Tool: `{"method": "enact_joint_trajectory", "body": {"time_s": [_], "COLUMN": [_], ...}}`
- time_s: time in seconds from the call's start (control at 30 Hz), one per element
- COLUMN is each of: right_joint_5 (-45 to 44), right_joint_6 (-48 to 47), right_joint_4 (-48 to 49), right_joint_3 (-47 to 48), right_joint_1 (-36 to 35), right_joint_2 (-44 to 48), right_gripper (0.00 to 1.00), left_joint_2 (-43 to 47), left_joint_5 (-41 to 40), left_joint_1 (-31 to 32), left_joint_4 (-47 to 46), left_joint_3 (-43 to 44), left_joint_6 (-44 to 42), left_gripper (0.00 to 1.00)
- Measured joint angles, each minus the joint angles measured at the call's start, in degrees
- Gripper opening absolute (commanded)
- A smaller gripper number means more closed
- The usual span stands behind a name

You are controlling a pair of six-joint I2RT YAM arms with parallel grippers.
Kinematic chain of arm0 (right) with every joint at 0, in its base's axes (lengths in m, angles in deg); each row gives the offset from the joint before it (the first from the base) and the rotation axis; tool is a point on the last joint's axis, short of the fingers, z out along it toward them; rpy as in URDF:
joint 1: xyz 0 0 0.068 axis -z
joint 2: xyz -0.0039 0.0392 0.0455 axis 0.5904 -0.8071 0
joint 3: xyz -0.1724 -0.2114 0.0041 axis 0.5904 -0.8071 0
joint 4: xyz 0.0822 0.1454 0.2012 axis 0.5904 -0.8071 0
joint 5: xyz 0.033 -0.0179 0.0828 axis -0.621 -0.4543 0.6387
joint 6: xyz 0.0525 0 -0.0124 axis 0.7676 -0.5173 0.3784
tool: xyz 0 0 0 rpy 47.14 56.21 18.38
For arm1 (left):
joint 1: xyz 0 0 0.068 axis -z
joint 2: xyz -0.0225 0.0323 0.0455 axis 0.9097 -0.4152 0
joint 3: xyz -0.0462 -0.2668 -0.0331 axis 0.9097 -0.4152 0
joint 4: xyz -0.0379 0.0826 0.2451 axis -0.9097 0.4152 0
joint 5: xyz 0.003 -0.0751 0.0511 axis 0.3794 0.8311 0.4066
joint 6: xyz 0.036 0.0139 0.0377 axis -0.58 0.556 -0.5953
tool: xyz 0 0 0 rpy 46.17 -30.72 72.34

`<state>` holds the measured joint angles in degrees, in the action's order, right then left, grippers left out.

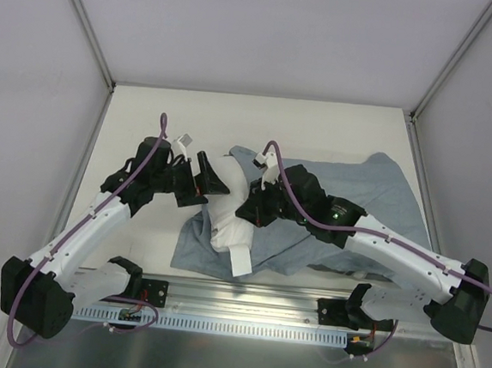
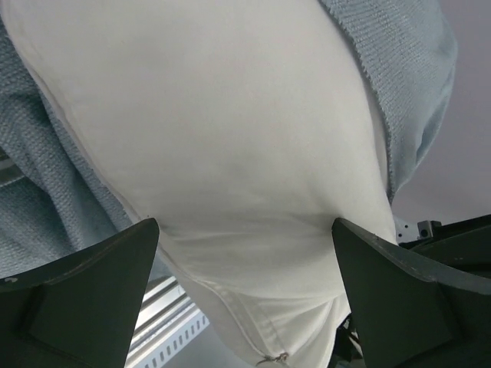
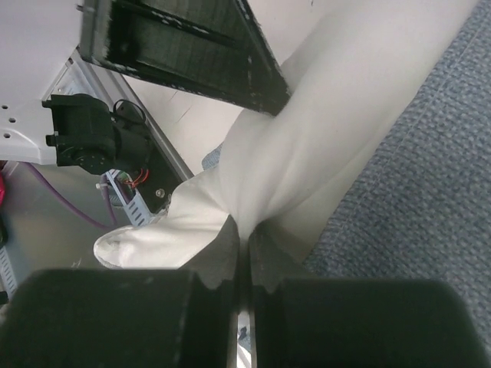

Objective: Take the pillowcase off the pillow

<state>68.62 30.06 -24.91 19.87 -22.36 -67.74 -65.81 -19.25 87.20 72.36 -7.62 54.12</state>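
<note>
The pillow is pinched in my right gripper and the pillowcase lies loose, so my left gripper should hold the pillow while my right gripper pulls the pillowcase's far end.
The white pillow lies mid-table, partly out of the blue-grey pillowcase, which spreads to the right and under it. My left gripper is open at the pillow's left side. In the left wrist view the pillow bulges between the spread fingers, with the pillowcase on either side. My right gripper is shut on a fold of the pillow; in the right wrist view its jaws pinch the white pillow fabric, with the pillowcase to the right.
A metal rail runs along the table's near edge, just in front of the pillow's lower corner. White enclosure walls stand left, right and behind. The pale tabletop shows to the left of the pillow.
</note>
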Motion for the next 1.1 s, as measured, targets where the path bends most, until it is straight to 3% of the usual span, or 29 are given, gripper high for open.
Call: {"method": "enact_joint_trajectory", "body": {"time_s": [0.43, 0.5, 0.53, 0.57, 0.7, 0.73, 0.77, 0.8, 0.83, 0.93, 1.1], "right_joint_5": [0.02, -0.31, -0.37, -0.46, -1.29, -1.33, -1.44, -1.64, -1.75, -1.86, -8.37], "right_joint_6": [0.55, 0.68, 0.76, 0.85, 1.05, 1.03, 1.01, 1.09, 1.20, 1.05, 0.00], "right_joint_4": [0.22, 0.22, 0.07, -0.13, -1.38, -1.57, -1.66, -1.95, -2.32, -3.32, -10.38], "right_joint_3": [-0.26, -0.63, -0.83, -1.05, -2.16, -2.16, -2.16, -2.16, -2.16, -1.86, 1.53], "right_joint_1": [0.48, 0.83, 1.01, 1.18, 1.40, 1.38, 1.38, 1.38, 1.31, 0.35, -0.33], "right_joint_2": [-1.70, -1.70, -1.73, -1.73, -1.73, -1.73, -1.68, -1.57, -1.25, 1.46, 8.04], "right_gripper": [0.01, 0.01, 0.01, 0.01, 0.01, 0.04, 0.14, 0.30, 0.62, 0.98, 0.99], "left_joint_2": [-6.75, -9.35, -11.26, -13.07, -16.90, -16.96, -16.74, -16.39, -15.50, -13.18, -9.68], "left_joint_5": [2.03, 3.10, 3.76, 4.44, 6.12, 5.86, 5.35, 4.96, 3.61, 0.96, 0.79], "left_joint_1": [3.10, 3.45, 3.82, 4.13, 4.94, 4.94, 4.94, 4.90, 4.66, 2.25, -4.81], "left_joint_4": [-20.96, -25.97, -28.46, -30.51, -34.40, -34.21, -33.68, -33.09, -32.00, -29.40, -25.18], "left_joint_3": [-10.34, -11.45, -11.69, -11.67, -10.78, -10.49, -10.16, -9.94, -9.79, -9.84, -10.01], "left_joint_6": [8.70, 11.17, 12.02, 12.96, 14.67, 14.60, 14.51, 14.36, 14.01, 13.33, 11.10], "left_gripper": [0.99, 0.65, 0.40, 0.00, 0.00, 0.00, 0.00, 0.00, 0.00, 0.00, 0.00]}}
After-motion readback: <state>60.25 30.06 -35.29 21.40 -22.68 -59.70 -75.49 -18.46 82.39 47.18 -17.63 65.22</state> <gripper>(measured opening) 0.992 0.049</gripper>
